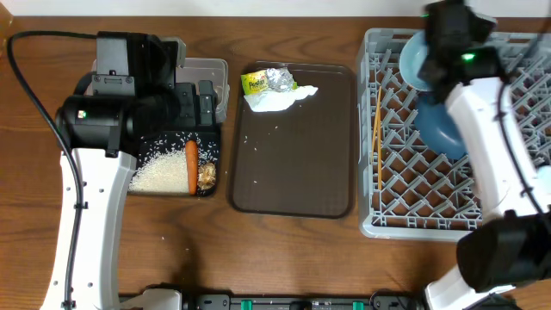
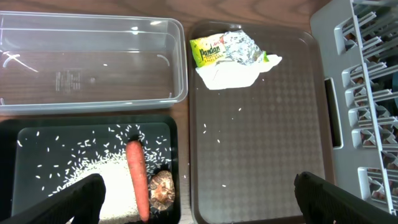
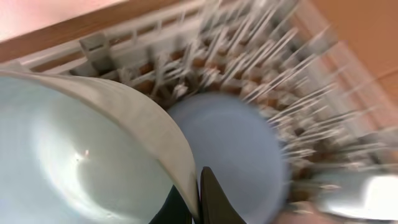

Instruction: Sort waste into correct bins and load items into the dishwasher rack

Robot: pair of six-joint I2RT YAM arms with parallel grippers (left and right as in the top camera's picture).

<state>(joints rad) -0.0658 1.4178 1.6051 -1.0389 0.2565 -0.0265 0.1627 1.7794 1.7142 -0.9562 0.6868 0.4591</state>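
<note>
With the dark-blue plate point(image 1: 440, 132) under my right gripper, I next swing the gripper round to the dark brown tray's side point(image 1: 349, 86) before lowering the light blue bowl.
The black tray point(image 1: 213, 191) point(image 2: 12, 155) holds white rice point(image 1: 159, 172) point(image 2: 93, 171), an orange carrot point(image 1: 191, 166) point(image 2: 137, 177) and a brown food lump point(image 1: 207, 175) point(image 2: 163, 188). The clear tub point(image 1: 211, 73) point(image 2: 93, 62) lies behind it. My left gripper point(image 1: 202, 105) point(image 2: 199, 205) is open and empty, high above the gap between the trays. My right gripper point(image 1: 435, 52) point(image 3: 196, 199) is shut on the rim of a light blue bowl point(image 1: 413, 60) point(image 3: 81, 143) over the grey rack point(image 1: 413, 226) point(image 3: 249, 37). The dark-blue plate point(image 1: 443, 127) point(image 3: 242, 149) and chopsticks point(image 1: 377, 129) lie in the rack.
The dark brown tray point(image 1: 297, 155) point(image 2: 261, 137) carries a yellow-green wrapper point(image 1: 253, 83) point(image 2: 208, 51), crumpled foil point(image 1: 278, 79) point(image 2: 241, 46), a white napkin point(image 1: 280, 98) point(image 2: 230, 74) and stray rice grains. The rack's edge shows at the right of the left wrist view point(image 2: 373, 93).
</note>
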